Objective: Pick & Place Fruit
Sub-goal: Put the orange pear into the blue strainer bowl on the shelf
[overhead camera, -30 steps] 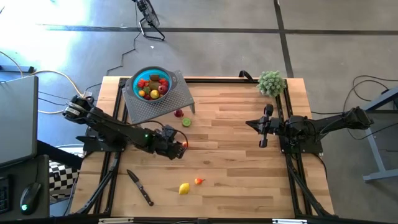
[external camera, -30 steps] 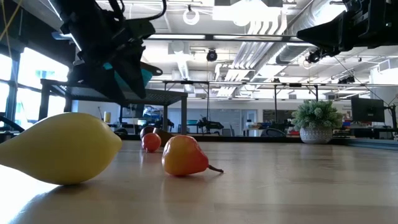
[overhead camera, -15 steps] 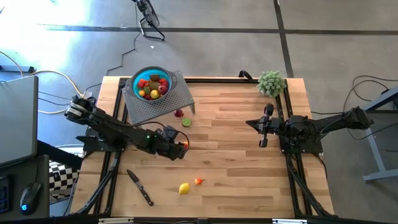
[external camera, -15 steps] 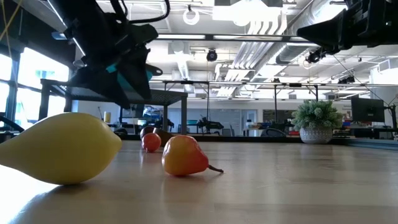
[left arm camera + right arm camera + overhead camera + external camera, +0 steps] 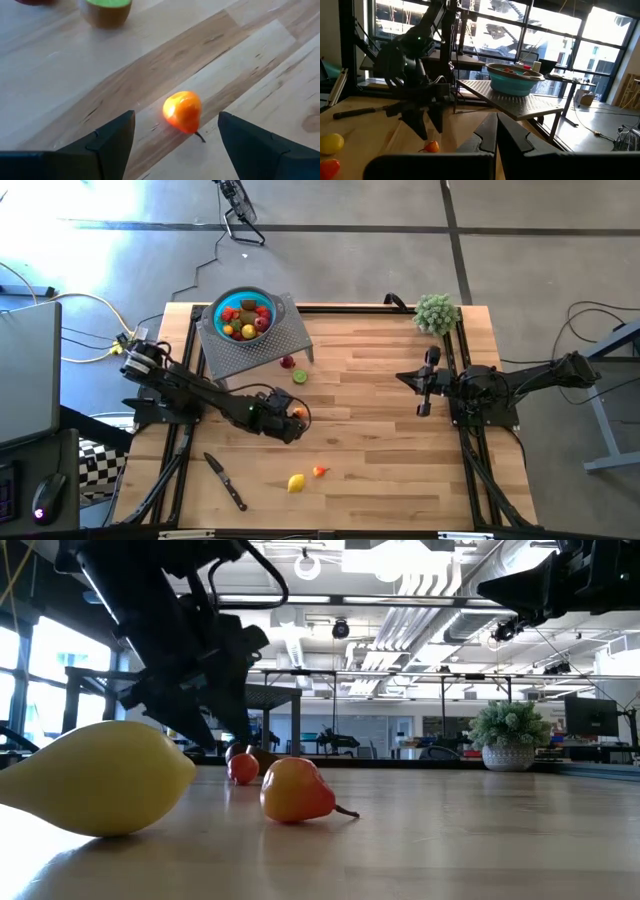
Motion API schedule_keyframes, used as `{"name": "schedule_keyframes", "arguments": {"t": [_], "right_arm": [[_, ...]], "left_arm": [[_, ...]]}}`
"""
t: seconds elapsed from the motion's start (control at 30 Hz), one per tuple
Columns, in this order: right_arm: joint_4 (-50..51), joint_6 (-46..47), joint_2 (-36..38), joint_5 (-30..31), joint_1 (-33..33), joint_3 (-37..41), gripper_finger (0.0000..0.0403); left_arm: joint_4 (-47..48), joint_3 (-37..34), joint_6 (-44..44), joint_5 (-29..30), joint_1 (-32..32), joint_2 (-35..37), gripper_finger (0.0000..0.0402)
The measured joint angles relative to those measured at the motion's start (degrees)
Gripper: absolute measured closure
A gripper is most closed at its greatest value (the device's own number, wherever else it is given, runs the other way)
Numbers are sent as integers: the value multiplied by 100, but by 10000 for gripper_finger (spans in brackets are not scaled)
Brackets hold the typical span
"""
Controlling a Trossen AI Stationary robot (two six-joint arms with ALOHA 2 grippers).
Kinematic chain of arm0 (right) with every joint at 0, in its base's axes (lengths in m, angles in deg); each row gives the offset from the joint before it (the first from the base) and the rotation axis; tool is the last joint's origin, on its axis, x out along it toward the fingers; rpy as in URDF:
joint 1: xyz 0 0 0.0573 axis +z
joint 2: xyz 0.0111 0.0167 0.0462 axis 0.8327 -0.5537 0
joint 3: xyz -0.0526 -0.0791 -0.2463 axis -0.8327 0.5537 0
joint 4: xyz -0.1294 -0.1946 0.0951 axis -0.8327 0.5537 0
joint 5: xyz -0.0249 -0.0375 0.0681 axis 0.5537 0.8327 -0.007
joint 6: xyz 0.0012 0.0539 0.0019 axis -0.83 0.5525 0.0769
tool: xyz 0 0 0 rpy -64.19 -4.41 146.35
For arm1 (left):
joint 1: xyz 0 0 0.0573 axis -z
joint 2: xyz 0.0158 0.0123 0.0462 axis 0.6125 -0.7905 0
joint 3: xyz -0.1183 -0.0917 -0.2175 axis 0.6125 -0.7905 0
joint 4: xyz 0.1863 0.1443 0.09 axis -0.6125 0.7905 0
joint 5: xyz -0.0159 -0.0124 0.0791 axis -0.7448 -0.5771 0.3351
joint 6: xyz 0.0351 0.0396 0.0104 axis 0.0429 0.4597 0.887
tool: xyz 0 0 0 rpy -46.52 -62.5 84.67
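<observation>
The small orange fruit is clear of its neighbours and lined up with the open fingers of my left gripper, so I should go on down before closing, until the fingers are on both sides of its round body.
My left gripper is open and low over the table's middle left. A small orange fruit lies on the wood below its two fingers, which stand clear of it. The same fruit shows in the low view. A lime-green fruit half and a red fruit lie beyond it, toward the teal bowl that holds several fruits. A yellow fruit and an orange-red pear lie near the front edge. My right gripper is shut and waits at the right.
The bowl sits on a grey perforated tray raised at the far left. A black-handled knife lies near the front left edge. A fuzzy green plant ball stands at the far right corner. Bare wood stretches between the two arms.
My left gripper has come down toward the table and shifted a little toward the right and near edge, so its open fingers are now just above the small orange fruit. The fruits have not moved.
</observation>
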Motion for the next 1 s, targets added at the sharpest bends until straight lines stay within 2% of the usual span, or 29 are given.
{"name": "schedule_keyframes", "arguments": {"t": [0.2, 0.53, 1.0], "right_arm": [[-41, 0, -13, 0, 0, 0, 401], [-40, 0, -17, -2, -2, 0, 400], [-76, -2, -52, -2, -2, 0, 400]], "left_arm": [[-115, -5, 10, 52, 0, -255, 121], [-825, 12, 167, 203, -2, -670, 121], [-1044, 1, 200, 294, -45, -917, 121]]}}
